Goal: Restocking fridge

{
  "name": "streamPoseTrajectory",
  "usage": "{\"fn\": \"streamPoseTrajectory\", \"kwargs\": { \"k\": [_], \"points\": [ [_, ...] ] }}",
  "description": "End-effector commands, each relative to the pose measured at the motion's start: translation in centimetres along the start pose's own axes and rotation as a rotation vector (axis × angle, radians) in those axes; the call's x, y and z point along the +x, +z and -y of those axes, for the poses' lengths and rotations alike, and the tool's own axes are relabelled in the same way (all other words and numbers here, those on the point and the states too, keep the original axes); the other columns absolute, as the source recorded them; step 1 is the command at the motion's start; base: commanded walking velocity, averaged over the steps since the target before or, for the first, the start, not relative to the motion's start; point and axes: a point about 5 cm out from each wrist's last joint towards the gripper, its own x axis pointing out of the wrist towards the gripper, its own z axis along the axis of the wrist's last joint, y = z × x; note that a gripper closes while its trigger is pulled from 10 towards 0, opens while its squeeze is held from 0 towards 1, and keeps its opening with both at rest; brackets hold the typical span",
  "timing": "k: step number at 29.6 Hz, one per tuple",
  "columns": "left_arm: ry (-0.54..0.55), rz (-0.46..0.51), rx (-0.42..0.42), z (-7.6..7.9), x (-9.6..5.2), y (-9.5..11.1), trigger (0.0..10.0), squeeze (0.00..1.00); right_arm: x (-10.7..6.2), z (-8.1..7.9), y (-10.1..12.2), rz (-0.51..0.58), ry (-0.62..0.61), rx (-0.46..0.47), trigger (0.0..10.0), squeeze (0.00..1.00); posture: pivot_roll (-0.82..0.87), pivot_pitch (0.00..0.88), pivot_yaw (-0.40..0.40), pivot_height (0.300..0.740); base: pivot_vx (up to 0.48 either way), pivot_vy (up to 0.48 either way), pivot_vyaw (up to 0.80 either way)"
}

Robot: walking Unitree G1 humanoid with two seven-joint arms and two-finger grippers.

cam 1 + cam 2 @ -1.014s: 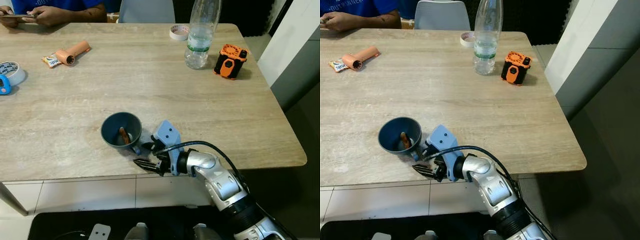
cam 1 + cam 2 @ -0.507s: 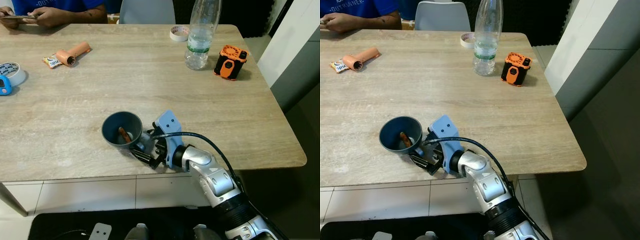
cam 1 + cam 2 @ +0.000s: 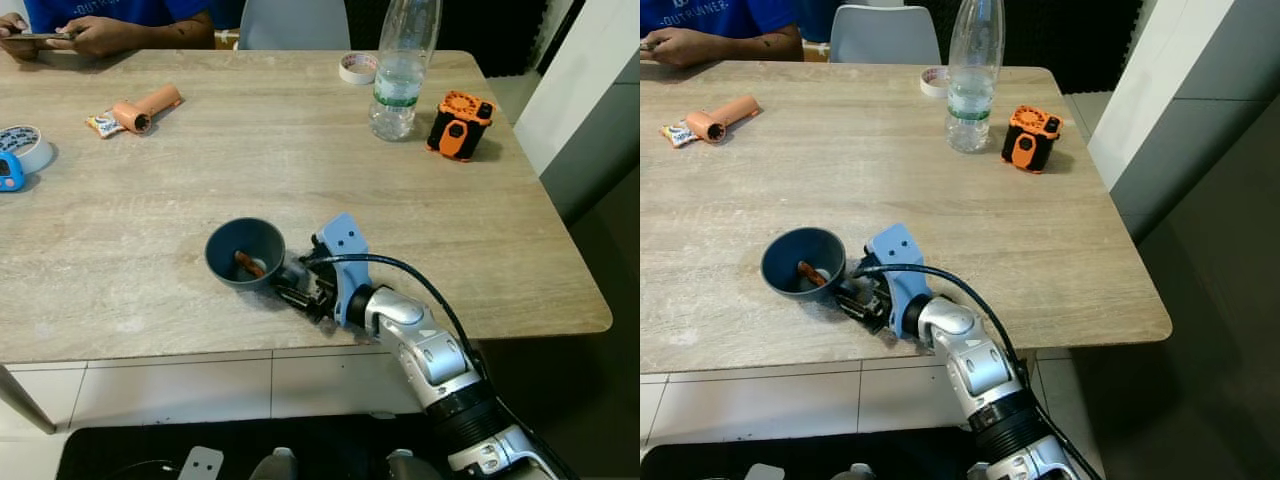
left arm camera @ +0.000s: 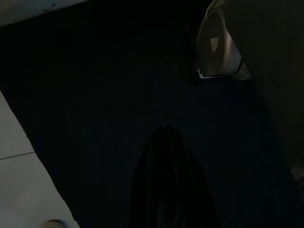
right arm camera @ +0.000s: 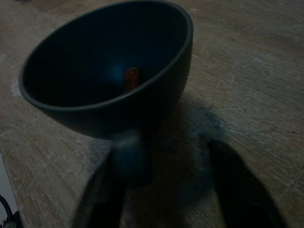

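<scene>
My gripper will carry the bowl tilted by its handle, and even then the orange-brown piece [image 3: 249,264] will stay inside, because it lies deep below the bowl's rim [image 3: 244,219].
A dark blue bowl [image 3: 245,253] with a short handle stands near the table's front edge, and a small orange-brown piece [image 3: 250,264] lies inside it. My right gripper [image 3: 297,290] lies low on the table against the bowl's right side. In the right wrist view its two black fingers [image 5: 102,190] are spread open below the bowl [image 5: 109,71], and the bluish handle stub [image 5: 133,159] sits between them, close to one finger. The left wrist view is very dark, with a black finger shape [image 4: 166,185] above a dim floor.
A clear plastic bottle [image 3: 400,70], an orange-black device [image 3: 460,123] and a tape roll [image 3: 357,66] stand at the far right. A peach tube [image 3: 145,106] and another tape roll [image 3: 25,145] lie at the left. A person's hands [image 3: 95,30] rest at the far edge.
My right gripper has moved level, low over the tabletop near the front edge, and closed in on the bowl's handle side. The bowl has stayed about where it was.
</scene>
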Motion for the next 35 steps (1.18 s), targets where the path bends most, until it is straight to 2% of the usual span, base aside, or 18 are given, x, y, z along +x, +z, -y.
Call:
{"fn": "streamPoseTrajectory", "kwargs": {
  "k": [1, 12, 21, 28, 30, 31, 33, 35],
  "points": [
    [-0.011, -0.045, -0.004, 0.4, -0.2, -1.3, 10.0, 0.00, 0.0, 0.1, 0.0, 0.019, -0.009, 0.007, 0.0, 0.00, 0.02, 0.205, -0.022, 0.740, 0.000, 0.000, 0.00],
    [-0.014, -0.045, -0.003, 0.5, -0.2, -1.2, 10.0, 0.00, 0.1, -0.5, 1.3, 0.122, 0.037, -0.004, 0.0, 0.00, 0.01, 0.202, -0.018, 0.740, 0.000, 0.000, 0.00],
    [-0.020, -0.041, 0.002, 0.6, -0.1, -1.0, 10.0, 0.00, 0.0, -0.7, 0.9, 0.124, 0.050, -0.008, 0.0, 0.00, 0.01, 0.203, -0.015, 0.740, 0.000, 0.000, 0.00],
    [-0.021, -0.042, 0.003, 0.6, -0.1, -0.9, 10.0, 0.00, -0.2, -0.3, 1.3, 0.175, 0.049, 0.062, 0.0, 0.00, 0.01, 0.203, -0.015, 0.740, 0.000, 0.000, 0.00],
    [-0.022, -0.043, 0.002, 0.6, -0.1, -0.9, 10.0, 0.00, -0.6, -0.6, 2.0, 0.255, 0.106, 0.119, 0.0, 0.00, 0.01, 0.200, -0.013, 0.740, 0.000, 0.000, 0.00],
    [-0.022, -0.043, 0.002, 0.6, -0.1, -0.9, 10.0, 0.00, -0.6, -0.6, 2.0, 0.255, 0.106, 0.119, 0.0, 0.00, 0.01, 0.200, -0.013, 0.740, 0.000, 0.000, 0.00],
    [-0.025, -0.041, -0.006, 0.7, -0.1, -0.9, 10.0, 0.00, -1.4, -1.2, 3.0, 0.347, 0.204, 0.176, 0.0, 0.00, 0.01, 0.200, -0.013, 0.740, 0.000, 0.000, 0.00],
    [-0.021, -0.036, -0.024, 0.7, 0.0, -0.9, 10.0, 0.00, -2.7, -2.1, 3.7, 0.420, 0.337, 0.188, 0.0, 0.00, 0.01, 0.189, -0.009, 0.740, 0.000, 0.000, 0.00]
  ]
}}
